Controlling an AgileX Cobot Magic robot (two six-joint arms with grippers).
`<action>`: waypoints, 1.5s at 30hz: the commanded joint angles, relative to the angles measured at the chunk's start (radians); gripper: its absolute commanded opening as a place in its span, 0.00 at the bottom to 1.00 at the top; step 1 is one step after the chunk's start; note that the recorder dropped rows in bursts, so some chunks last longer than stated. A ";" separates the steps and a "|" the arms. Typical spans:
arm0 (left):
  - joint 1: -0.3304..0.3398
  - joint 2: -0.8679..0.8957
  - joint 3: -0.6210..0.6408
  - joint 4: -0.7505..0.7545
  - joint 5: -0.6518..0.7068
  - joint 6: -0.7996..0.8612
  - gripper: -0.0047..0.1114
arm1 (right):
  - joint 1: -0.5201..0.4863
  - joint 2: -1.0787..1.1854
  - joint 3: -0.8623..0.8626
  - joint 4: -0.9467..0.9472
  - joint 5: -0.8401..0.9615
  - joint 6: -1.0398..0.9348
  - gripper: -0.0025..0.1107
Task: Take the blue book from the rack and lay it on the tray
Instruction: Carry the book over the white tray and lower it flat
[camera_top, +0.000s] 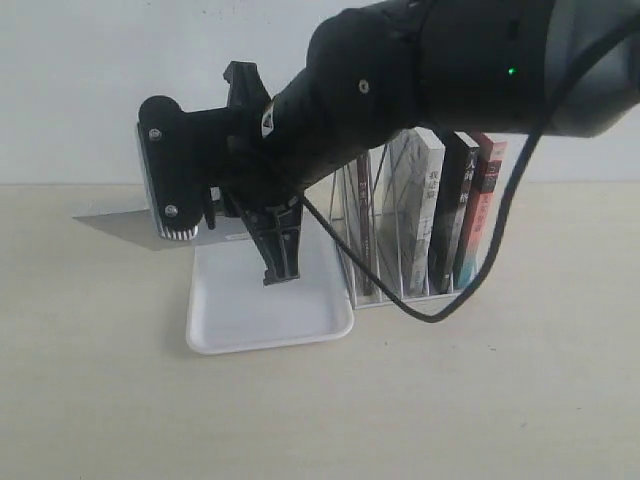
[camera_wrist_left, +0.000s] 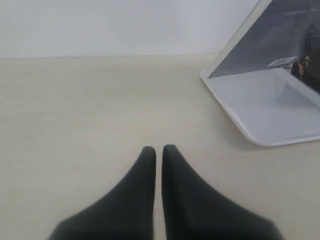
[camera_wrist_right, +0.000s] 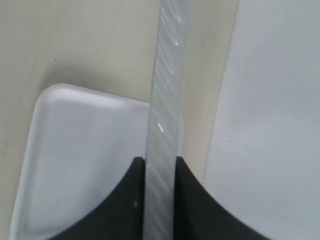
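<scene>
The blue book is at a slant above the empty white tray (camera_top: 265, 310), so the robot's right gripper should keep tilting the book down until it is almost level, and then let go.
My right gripper (camera_wrist_right: 160, 161) is shut on the blue book (camera_wrist_right: 167, 90), seen edge-on as a pale strip of pages between the fingers. In the exterior view the right gripper (camera_top: 279, 250) reaches across from the right and holds the blue book (camera_top: 115, 226) tilted over the white tray (camera_top: 250, 320). The left wrist view shows the dark cover of the blue book (camera_wrist_left: 280, 40) slanting above the tray (camera_wrist_left: 265, 115). The tray (camera_wrist_right: 85, 150) lies below the book. The white wire rack (camera_top: 400, 295) stands right of the tray. My left gripper (camera_wrist_left: 158, 150) is shut and holds nothing, over bare table.
The rack still holds a white book (camera_top: 415, 200), a black-spined book (camera_top: 450, 210) and a red-spined book (camera_top: 485, 200). A white wall runs behind the table. The right arm's cable (camera_top: 430, 310) hangs in front of the rack.
</scene>
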 joint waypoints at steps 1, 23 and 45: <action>0.003 -0.004 0.003 0.001 -0.014 0.008 0.08 | -0.027 0.011 -0.001 -0.008 -0.131 0.037 0.02; 0.003 -0.004 0.003 0.001 -0.014 0.008 0.08 | -0.159 0.180 -0.001 -0.003 -0.212 0.075 0.02; 0.003 -0.004 0.003 0.001 -0.014 0.008 0.08 | -0.159 0.234 -0.001 -0.003 -0.119 0.333 0.38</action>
